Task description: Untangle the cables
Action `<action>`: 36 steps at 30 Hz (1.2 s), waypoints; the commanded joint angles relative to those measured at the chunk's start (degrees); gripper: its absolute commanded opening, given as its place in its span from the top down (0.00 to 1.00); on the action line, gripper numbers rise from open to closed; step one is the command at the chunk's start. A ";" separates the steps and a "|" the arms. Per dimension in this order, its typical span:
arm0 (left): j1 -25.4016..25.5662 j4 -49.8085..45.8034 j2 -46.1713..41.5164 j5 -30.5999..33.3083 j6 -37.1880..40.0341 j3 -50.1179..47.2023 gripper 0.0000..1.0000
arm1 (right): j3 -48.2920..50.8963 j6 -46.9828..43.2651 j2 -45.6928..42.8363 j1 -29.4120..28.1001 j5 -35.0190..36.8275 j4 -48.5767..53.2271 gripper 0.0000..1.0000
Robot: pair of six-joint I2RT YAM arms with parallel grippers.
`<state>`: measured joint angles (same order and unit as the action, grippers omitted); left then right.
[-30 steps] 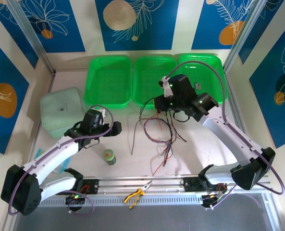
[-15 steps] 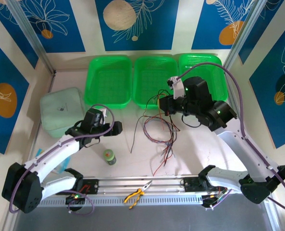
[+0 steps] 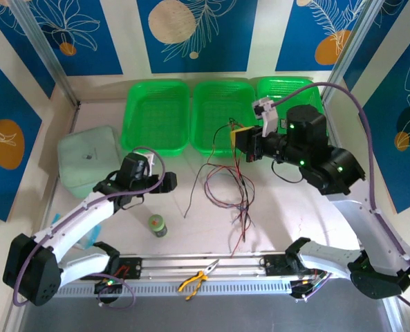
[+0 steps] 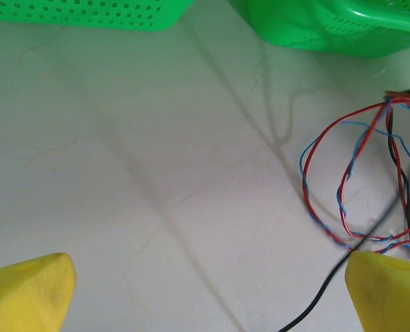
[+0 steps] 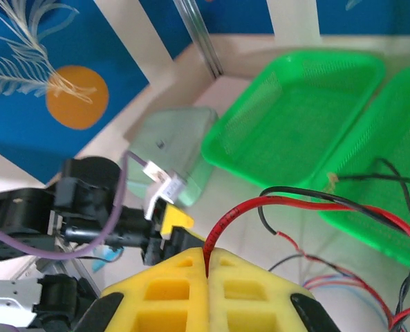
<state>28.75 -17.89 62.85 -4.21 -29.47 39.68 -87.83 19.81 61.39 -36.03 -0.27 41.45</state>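
Observation:
The black cable curves alongside the red cable in my right gripper, so next my left gripper grabs the black cable's bend and pulls the cables apart.
The cables, thin red, black and blue wires, hang in a loose tangle over the table's middle. My right gripper holds their top end up near the middle basket. In the right wrist view its yellow fingers are shut on a red cable, with a black one curving beside it. My left gripper hovers low to the left of the tangle. Its jaws are wide open over bare table, with red and blue loops ahead on the right and a black cable by the right finger.
Three green baskets line the back. A pale green lidded box stands at the left. A small green jar sits in front of the left arm, and yellow-handled pliers lie on the front rail.
My right arm has swung right and risen with the red cable pinched, pulling the tangle up and stretching it. The left arm has barely moved.

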 commanded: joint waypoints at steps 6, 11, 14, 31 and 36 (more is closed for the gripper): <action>0.48 -0.11 1.35 -0.98 1.93 2.59 0.00 | -3.77 -2.67 -1.97 -0.05 -1.17 -0.91 0.96; 0.39 0.16 1.90 -1.07 2.15 2.68 0.00 | -5.33 -3.32 -1.88 0.42 -2.42 -1.80 0.99; 0.43 1.15 2.00 -1.07 2.14 2.12 0.00 | -7.25 -4.76 -1.54 0.59 -2.24 -1.56 0.99; 1.58 23.18 2.00 -18.19 17.63 0.61 0.01 | 0.91 -2.01 -2.01 5.69 -6.92 -3.83 1.00; 3.39 34.15 6.53 -22.55 24.37 2.24 0.02 | 0.82 -2.13 -0.67 6.29 -7.98 -3.76 1.00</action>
<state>30.81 6.37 67.24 -21.04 -12.16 40.47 -86.87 17.15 60.71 -30.15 -6.13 39.79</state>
